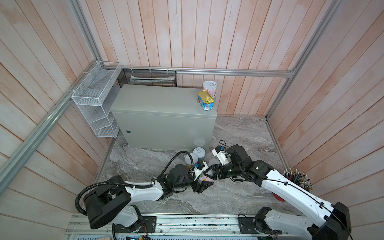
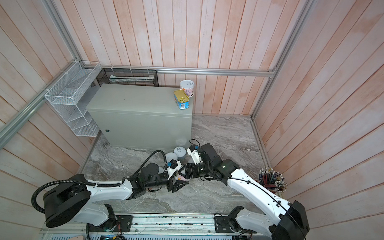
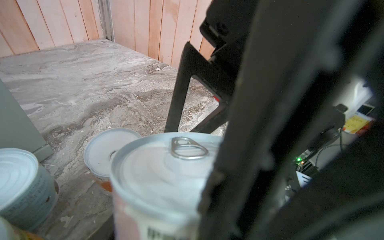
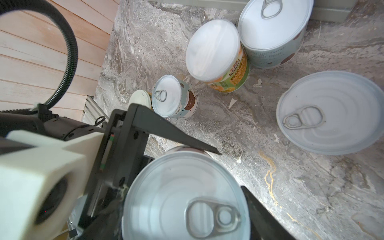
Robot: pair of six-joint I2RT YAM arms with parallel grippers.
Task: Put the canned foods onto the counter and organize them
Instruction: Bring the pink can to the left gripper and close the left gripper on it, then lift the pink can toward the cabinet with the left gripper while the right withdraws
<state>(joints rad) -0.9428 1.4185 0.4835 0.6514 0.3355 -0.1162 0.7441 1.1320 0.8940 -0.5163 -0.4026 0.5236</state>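
My right gripper needs to open and back away, as both grippers hold the pink-labelled can point(image 1: 206, 178), before my left gripper lifts it beside the gold-topped blue tin.
A pink-labelled can point(image 1: 208, 179) point(image 3: 162, 176) point(image 4: 182, 197) with a pull-tab lid hangs low over the marble, in front of the grey counter point(image 1: 156, 101). My right gripper point(image 1: 207, 175) point(image 4: 190, 205) is shut on it from the right. My left gripper point(image 1: 203, 180) point(image 3: 192, 205) meets it from the left, jaws closed against its sides. On the counter's far right corner stand a pink can point(image 1: 209, 87) and the gold-topped blue tin point(image 1: 205, 100). Several cans stand on the marble: an orange-label one point(image 4: 216, 52), a pale green one point(image 4: 272, 31), a small one point(image 4: 172, 97), a low wide one point(image 4: 330, 112).
A red cup of pencils point(image 1: 299, 179) stands by the right wall, close behind my right arm. A white wire basket point(image 1: 95, 99) hangs on the left wall beside the counter, and a black mesh tray point(image 1: 148, 77) sits behind it. Wooden walls close three sides.
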